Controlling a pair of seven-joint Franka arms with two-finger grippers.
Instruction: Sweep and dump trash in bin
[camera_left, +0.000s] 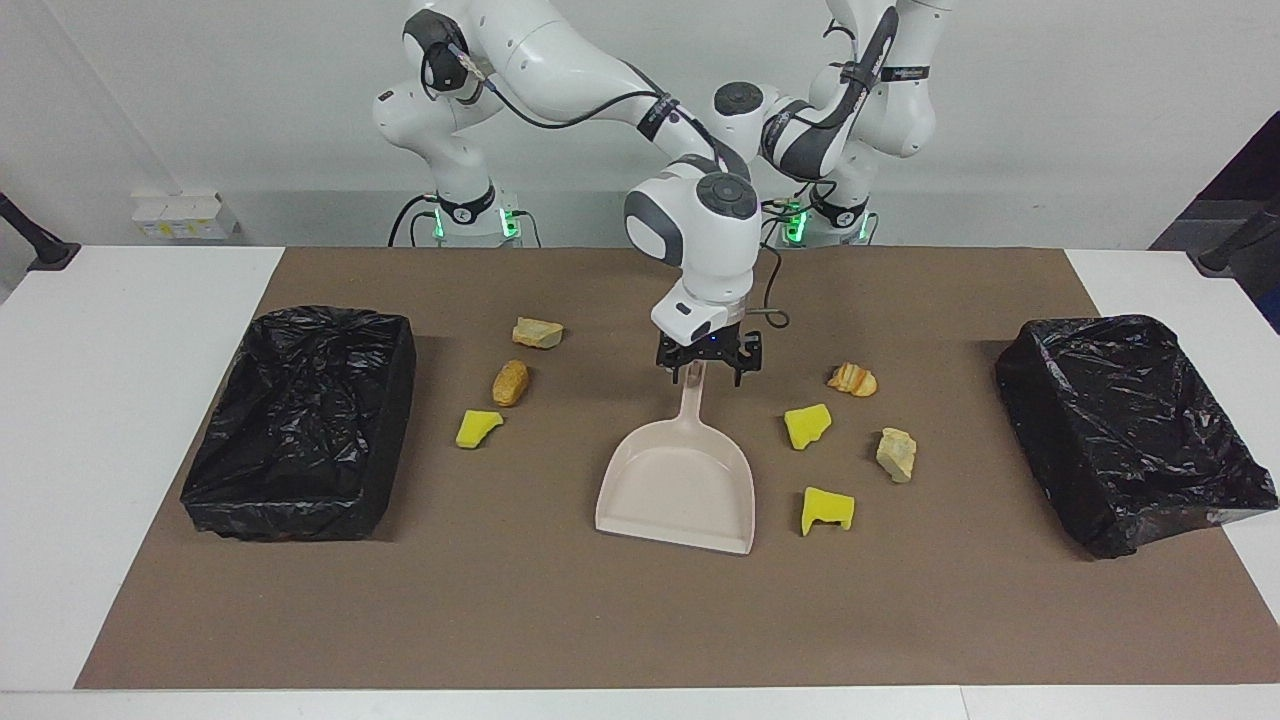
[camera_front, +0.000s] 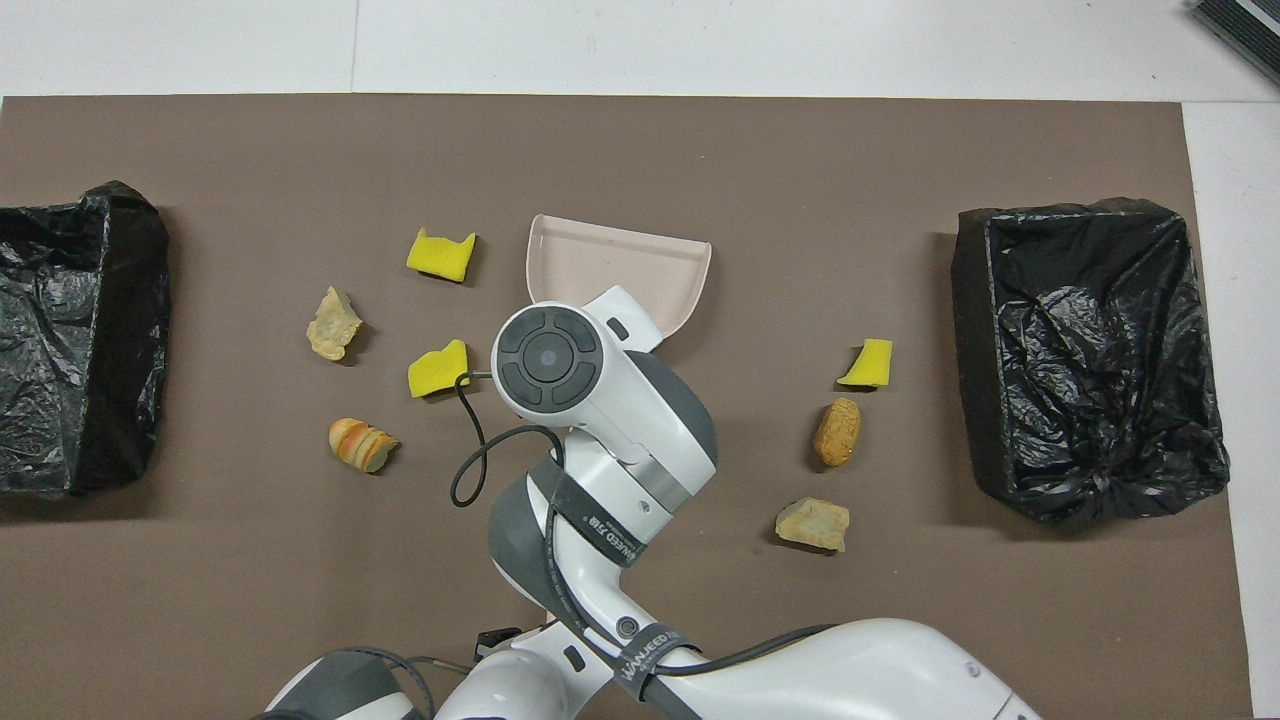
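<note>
The dustpan's opening (camera_left: 674, 539) is pointing past the striped orange piece, so my right gripper should grab the dustpan's handle (camera_left: 692, 396) and turn the opening toward that piece before my left gripper sweeps.
Seven trash lumps lie on the brown mat. Three lie toward the right arm's end: a tan rock (camera_left: 537, 333), an orange-brown lump (camera_left: 510, 382) and a yellow chunk (camera_left: 478, 427). Several lie toward the left arm's end: a striped orange piece (camera_left: 852, 379), two yellow chunks (camera_left: 807, 426) (camera_left: 828, 509) and a beige rock (camera_left: 896, 454). The beige dustpan (camera_left: 680, 480) lies flat mid-mat, handle toward the robots. My right gripper (camera_left: 706, 372) is low over the handle's end, open, fingers either side of it. The left gripper is out of view. In the overhead view the right arm hides the handle.
Two bins lined with black bags stand on the mat, one at the right arm's end (camera_left: 300, 420) and one at the left arm's end (camera_left: 1130, 430). The left arm waits folded up at its base. No brush shows.
</note>
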